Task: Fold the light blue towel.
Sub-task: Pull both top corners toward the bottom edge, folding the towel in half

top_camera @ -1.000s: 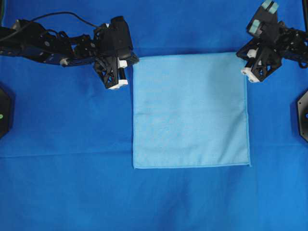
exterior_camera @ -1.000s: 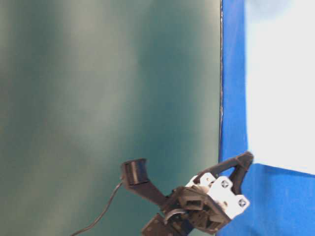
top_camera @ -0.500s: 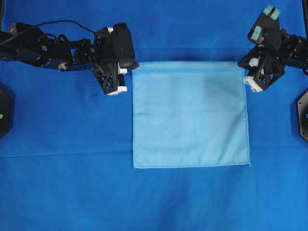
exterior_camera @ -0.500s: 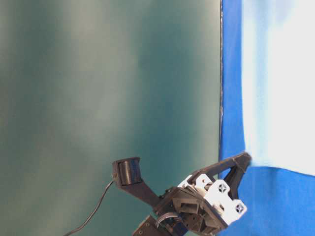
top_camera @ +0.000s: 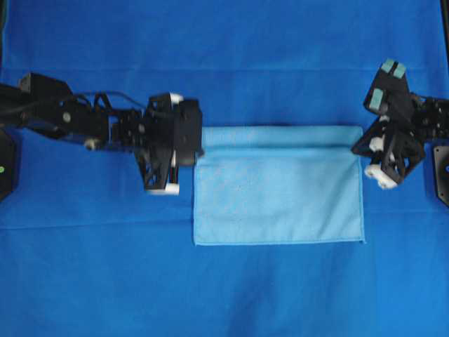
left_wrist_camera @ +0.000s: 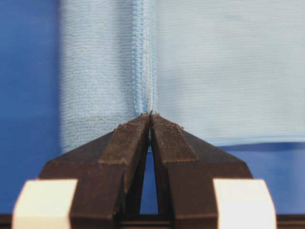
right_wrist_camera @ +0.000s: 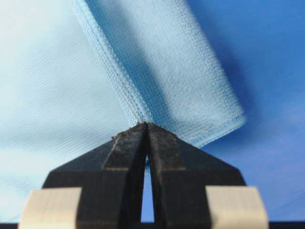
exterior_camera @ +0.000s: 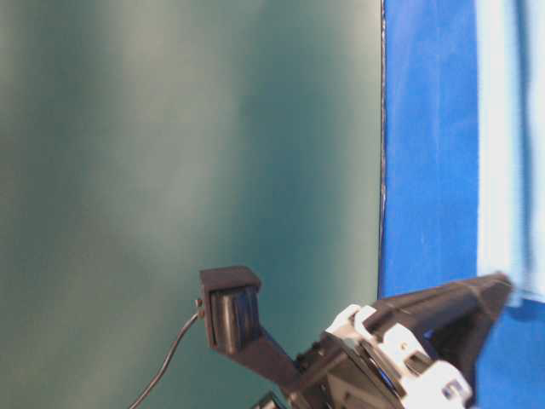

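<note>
The towel's lifted hem (top_camera: pixel 280 148) is stretched straight and runs parallel to the towel's near edge. So my left gripper should continue to move its corner toward the towel's near corner (top_camera: pixel 198 242) and let go there.
The light blue towel (top_camera: pixel 280 200) lies on the table's middle, its far edge lifted and doubled over toward the near edge. My left gripper (top_camera: pixel 198 149) is shut on the towel's far left corner; the left wrist view has its pads (left_wrist_camera: pixel 133 138) pinching the stitched hem of the towel (left_wrist_camera: pixel 228 71). My right gripper (top_camera: pixel 360 144) is shut on the far right corner, and in the right wrist view its fingertips (right_wrist_camera: pixel 159 143) clamp the hem of the towel (right_wrist_camera: pixel 47 95) where a flap curls over. In the table-level view the towel (exterior_camera: pixel 511 170) hangs from my left gripper (exterior_camera: pixel 504 285).
A deep royal-blue cloth (top_camera: pixel 210 56) covers the whole table. Black arm bases sit at the left edge (top_camera: pixel 4 158) and the right edge (top_camera: pixel 442 172). A dark green wall (exterior_camera: pixel 170 170) fills the left of the table-level view.
Both grippers have moved toward the near edge, carrying the towel's far edge with them. The visible towel has grown shorter front to back as it doubles over.
</note>
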Tool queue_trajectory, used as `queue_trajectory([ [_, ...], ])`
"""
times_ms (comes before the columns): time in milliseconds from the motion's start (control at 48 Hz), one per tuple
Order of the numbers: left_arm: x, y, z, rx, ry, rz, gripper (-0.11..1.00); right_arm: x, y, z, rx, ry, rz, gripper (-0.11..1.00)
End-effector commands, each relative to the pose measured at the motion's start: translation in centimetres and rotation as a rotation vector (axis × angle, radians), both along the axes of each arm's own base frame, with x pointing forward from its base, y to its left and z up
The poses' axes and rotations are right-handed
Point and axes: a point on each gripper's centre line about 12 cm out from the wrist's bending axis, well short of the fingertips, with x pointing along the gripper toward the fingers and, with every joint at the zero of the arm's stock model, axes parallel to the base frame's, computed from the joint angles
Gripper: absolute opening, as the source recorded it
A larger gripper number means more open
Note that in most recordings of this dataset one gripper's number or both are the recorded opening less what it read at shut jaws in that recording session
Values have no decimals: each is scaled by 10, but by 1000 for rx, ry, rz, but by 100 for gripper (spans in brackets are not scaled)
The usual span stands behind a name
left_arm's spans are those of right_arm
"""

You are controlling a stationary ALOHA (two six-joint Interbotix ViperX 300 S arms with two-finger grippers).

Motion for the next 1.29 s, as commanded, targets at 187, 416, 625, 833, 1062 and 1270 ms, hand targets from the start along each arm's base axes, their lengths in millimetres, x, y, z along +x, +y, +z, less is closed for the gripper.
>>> queue_trajectory([
  [187, 7, -60, 8, -36, -34, -122, 2, 4, 46, 2, 60, -18, 127, 1],
  [416, 5, -94, 6, -74, -24, -172, 2, 5, 83, 0, 121, -14, 201, 1],
  [625, 4, -108, 2, -75, -17, -205, 2, 12, 100, -3, 136, -4, 240, 1],
  [833, 9, -111, 1, -77, -19, -209, 2, 16, 103, -4, 132, -1, 249, 1],
  [1062, 10, -112, 1, -76, -21, -211, 2, 17, 104, -3, 133, -7, 252, 2],
  [1270, 10, -112, 3, -75, -24, -212, 30, 20, 106, -1, 140, -40, 255, 15],
])
